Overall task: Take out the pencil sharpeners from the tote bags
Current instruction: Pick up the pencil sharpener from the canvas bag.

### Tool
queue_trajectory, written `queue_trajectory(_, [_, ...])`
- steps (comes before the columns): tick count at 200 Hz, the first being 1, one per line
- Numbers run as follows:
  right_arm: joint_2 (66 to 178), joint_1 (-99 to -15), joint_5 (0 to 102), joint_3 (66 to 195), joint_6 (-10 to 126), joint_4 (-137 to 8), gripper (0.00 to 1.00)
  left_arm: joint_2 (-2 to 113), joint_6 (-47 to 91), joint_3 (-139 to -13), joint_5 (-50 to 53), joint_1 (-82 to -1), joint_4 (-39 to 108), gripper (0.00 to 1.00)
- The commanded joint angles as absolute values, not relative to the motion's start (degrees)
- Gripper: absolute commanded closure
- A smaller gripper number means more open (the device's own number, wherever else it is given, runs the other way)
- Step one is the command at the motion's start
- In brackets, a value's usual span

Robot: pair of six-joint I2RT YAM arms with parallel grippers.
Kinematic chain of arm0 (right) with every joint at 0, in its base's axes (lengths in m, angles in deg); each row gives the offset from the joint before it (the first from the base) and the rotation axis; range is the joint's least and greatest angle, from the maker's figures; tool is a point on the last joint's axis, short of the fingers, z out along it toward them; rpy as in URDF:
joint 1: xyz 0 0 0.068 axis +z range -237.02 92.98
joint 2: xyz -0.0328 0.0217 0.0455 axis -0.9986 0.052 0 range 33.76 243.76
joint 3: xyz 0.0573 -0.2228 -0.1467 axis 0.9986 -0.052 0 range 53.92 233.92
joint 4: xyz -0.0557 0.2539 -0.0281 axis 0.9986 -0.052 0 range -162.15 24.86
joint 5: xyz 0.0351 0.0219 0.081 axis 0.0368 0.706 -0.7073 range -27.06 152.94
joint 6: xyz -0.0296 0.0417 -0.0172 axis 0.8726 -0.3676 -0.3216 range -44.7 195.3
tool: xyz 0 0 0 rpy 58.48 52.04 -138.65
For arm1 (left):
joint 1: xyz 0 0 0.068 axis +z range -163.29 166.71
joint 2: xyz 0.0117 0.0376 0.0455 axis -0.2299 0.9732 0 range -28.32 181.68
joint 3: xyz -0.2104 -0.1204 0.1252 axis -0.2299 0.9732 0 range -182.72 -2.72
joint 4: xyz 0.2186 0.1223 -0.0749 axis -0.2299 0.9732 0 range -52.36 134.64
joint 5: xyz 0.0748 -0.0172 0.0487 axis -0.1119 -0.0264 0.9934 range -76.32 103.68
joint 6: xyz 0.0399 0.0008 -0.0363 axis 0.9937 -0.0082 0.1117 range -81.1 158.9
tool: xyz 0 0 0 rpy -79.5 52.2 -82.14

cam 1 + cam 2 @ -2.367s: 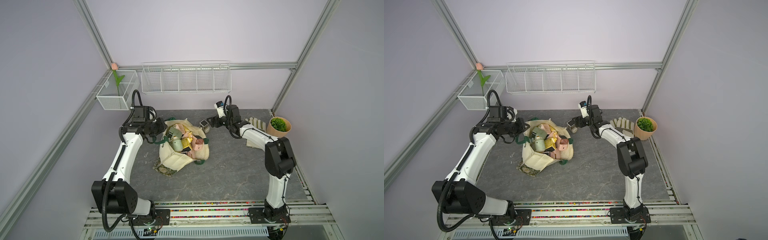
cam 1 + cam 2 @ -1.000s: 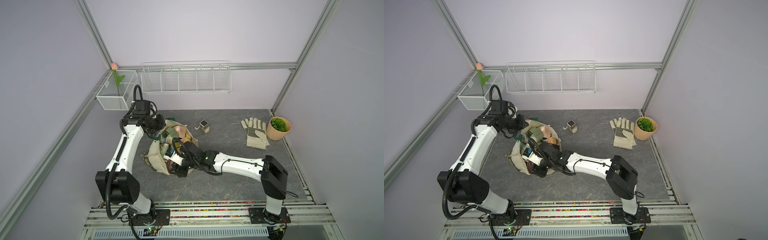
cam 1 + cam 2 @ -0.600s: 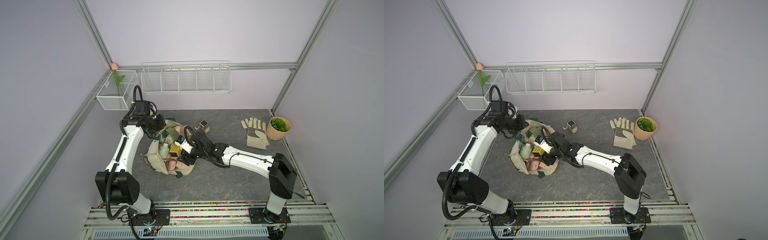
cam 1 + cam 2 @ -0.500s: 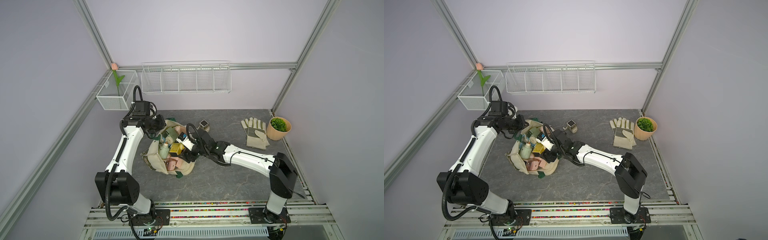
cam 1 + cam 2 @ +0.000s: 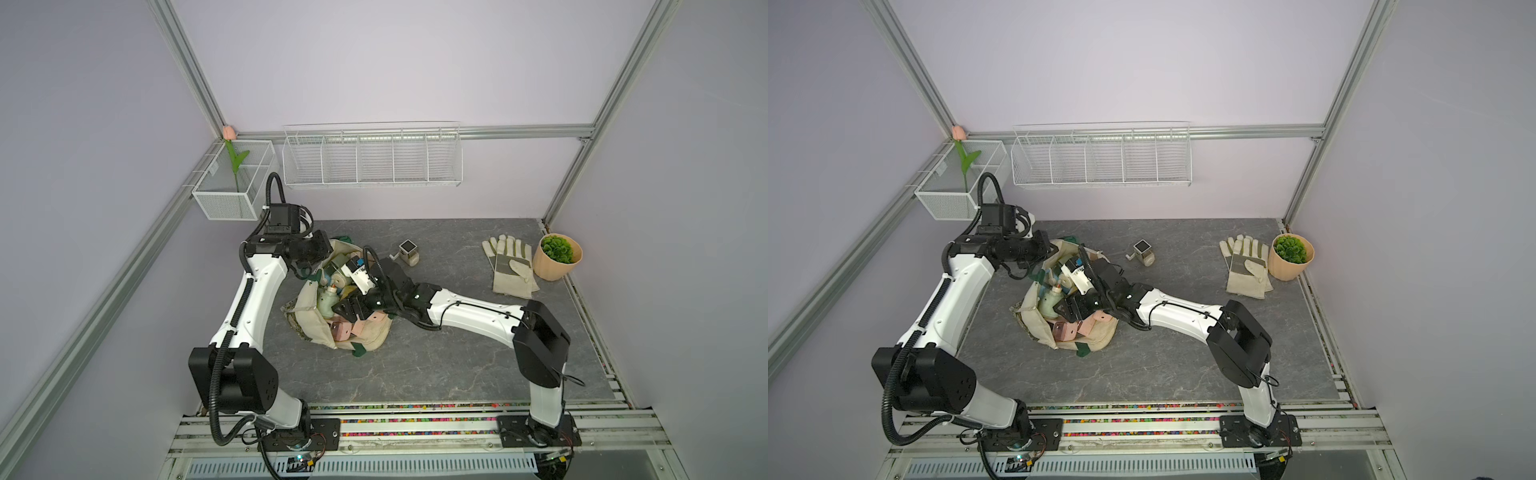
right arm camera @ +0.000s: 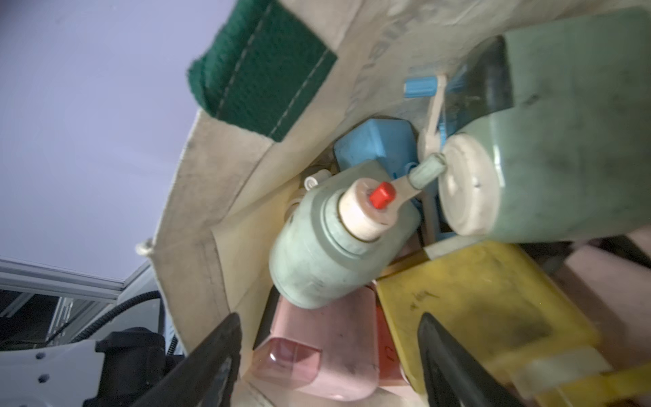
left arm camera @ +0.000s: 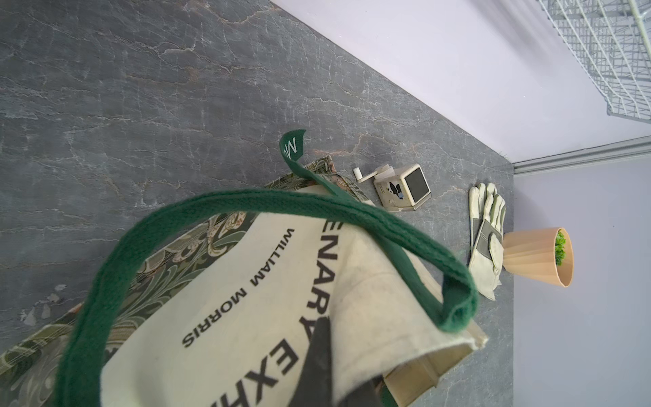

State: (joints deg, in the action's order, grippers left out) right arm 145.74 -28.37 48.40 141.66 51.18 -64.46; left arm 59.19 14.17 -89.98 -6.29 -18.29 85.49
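The pale green sharpener's red-knobbed end [image 6: 373, 203] is uncovered and points at my right gripper's open fingers. I keep moving in until the fingers are on both sides of the sharpener's body [image 5: 326, 302].
The cream tote bag [image 5: 314, 330] [image 5: 1038, 328] with dark green handles [image 7: 246, 201] lies slumped on the grey table, mouth open. My left gripper [image 5: 318, 269] [image 7: 334, 352] is shut on its canvas rim at the far side. Several pencil sharpeners fill the bag: a pale green one [image 6: 334, 239], a yellow one [image 6: 486, 310], a blue one [image 6: 373, 144] and a pink one [image 6: 324, 349] [image 5: 345, 330]. My right gripper [image 5: 349, 307] [image 6: 327, 338] stands open in the bag's mouth, its fingers on either side of the pink sharpener, apart from it. A cream sharpener [image 5: 409, 253] [image 7: 405, 188] stands on the table to the right of the bag, near its back end.
A pair of pale work gloves [image 5: 511, 266] lies at the back right beside a tan plant pot [image 5: 557, 257]. A white wire rack [image 5: 372, 160] hangs on the back wall. A mesh box with a tulip [image 5: 232, 187] hangs at the left corner.
My right gripper has stayed open and its arm has swung from beside the cream sharpener to the middle of the bag's mouth. The left gripper keeps its hold on the rim.
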Motion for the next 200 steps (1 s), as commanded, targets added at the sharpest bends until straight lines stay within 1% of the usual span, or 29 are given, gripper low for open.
queue_trajectory(1, [148.2, -26.7, 51.0, 145.0, 43.1, -63.0, 0.19, 57.2, 14.5, -89.6, -7.0, -18.3, 84.1, 1.0])
queue_trajectory(39, [152.5, -26.2, 55.8, 147.8, 37.1, -61.6, 0.17, 57.1, 14.6, -89.5, -6.3, -18.2, 84.4, 1.0])
queue_trajectory(56, [154.2, -25.9, 59.5, 150.1, 35.5, -63.7, 0.17, 57.1, 14.6, -89.3, -6.5, -18.3, 84.4, 1.0])
queue_trajectory(99, [159.6, -25.3, 64.2, 157.9, 34.7, -70.2, 0.18, 57.0, 14.6, -89.2, -6.7, -18.2, 84.3, 1.0])
queue_trajectory(135, [162.5, -24.1, 75.5, 163.9, 37.3, -79.4, 0.18, 57.0, 14.6, -89.0, -6.6, -18.3, 84.3, 1.0])
queue_trajectory(154, [162.6, -23.4, 79.9, 164.8, 39.9, -81.1, 0.17, 57.0, 14.6, -89.0, -6.5, -18.2, 84.3, 1.0])
queue_trajectory(161, [162.4, -23.5, 79.5, 164.3, 40.3, -80.7, 0.18, 57.0, 14.6, -89.0, -6.4, -18.3, 84.3, 1.0])
queue_trajectory(200, [161.1, -23.8, 74.5, 161.9, 42.3, -77.6, 0.35, 57.2, 14.6, -89.1, -6.6, -18.2, 84.3, 1.0])
